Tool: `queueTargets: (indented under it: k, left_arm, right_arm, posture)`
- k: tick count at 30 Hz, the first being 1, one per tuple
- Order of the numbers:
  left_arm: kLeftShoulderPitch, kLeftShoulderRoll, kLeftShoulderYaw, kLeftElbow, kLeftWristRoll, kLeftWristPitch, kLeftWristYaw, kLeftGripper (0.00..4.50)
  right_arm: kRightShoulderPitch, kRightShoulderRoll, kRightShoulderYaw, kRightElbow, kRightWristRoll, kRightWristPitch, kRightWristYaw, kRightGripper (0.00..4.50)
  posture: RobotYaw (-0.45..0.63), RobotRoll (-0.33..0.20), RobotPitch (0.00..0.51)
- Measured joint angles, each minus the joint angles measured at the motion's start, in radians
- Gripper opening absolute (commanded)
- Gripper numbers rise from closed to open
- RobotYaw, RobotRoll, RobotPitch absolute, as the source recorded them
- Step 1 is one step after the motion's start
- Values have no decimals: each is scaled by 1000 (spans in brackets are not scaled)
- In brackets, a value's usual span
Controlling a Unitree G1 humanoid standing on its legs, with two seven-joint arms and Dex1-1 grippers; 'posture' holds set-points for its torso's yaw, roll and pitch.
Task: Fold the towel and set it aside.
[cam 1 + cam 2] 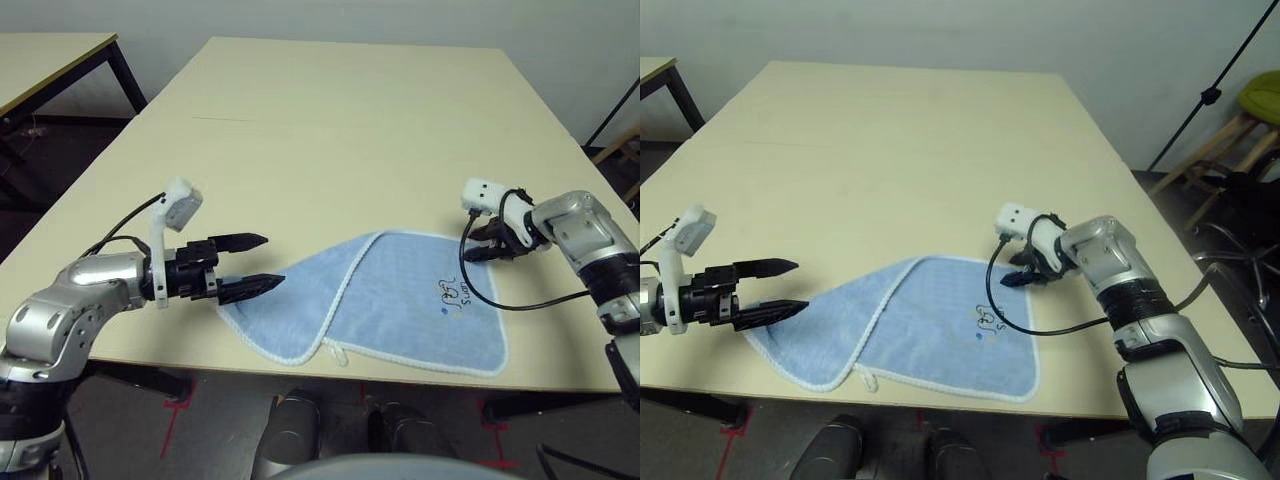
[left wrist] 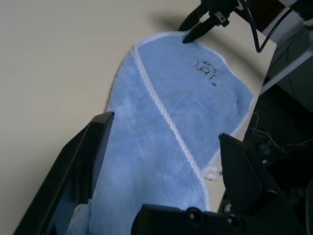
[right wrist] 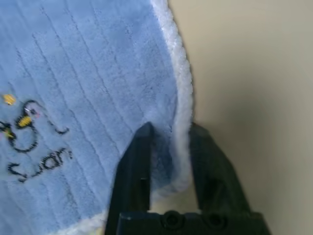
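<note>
My right gripper is pinching only the towel's far corner. The light blue towel will bunch up into a narrow strip when I pull it outward over the table.
The light blue towel lies flat near the table's front edge. One part is folded over, so a white stitched edge runs diagonally across it. Its dark logo faces up and a small white loop pokes out at the front. My right gripper is at the towel's far right corner, and in the right wrist view it is closing on the white edging. My left gripper stands open at the towel's left tip, with one finger over the cloth and nothing held.
The beige table stretches bare behind the towel. A black cable from my right wrist loops over the towel's right side. A second table stands at the far left, and a stool at the right.
</note>
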Motion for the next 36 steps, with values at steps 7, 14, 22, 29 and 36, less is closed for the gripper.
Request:
queueTargets:
  k: [7,14,22,29,36]
  left_arm:
    - [-82,-42,-90,5,60,-2,24,4500]
    - [-178,-105,-152,5,97,21,91,4500]
    - [-288,-202,-241,21,139,91,176,4500]
    - [-417,-288,-340,207,239,49,172,4500]
    - [-446,-290,-425,317,301,70,91,4500]
  right_arm:
    - [-249,99,-117,114,57,10,-100,15]
    - [-436,209,-185,385,52,-234,-328,15]
    - [-558,281,-221,662,8,-434,-621,15]
    - [-630,348,-222,787,-53,-471,-776,15]
    - [-652,395,-215,824,-106,-471,-815,15]
  posture:
    - [158,0,119]
    - [151,0,135]
    - [148,0,83]
    - [127,0,38]
    - [69,0,49]
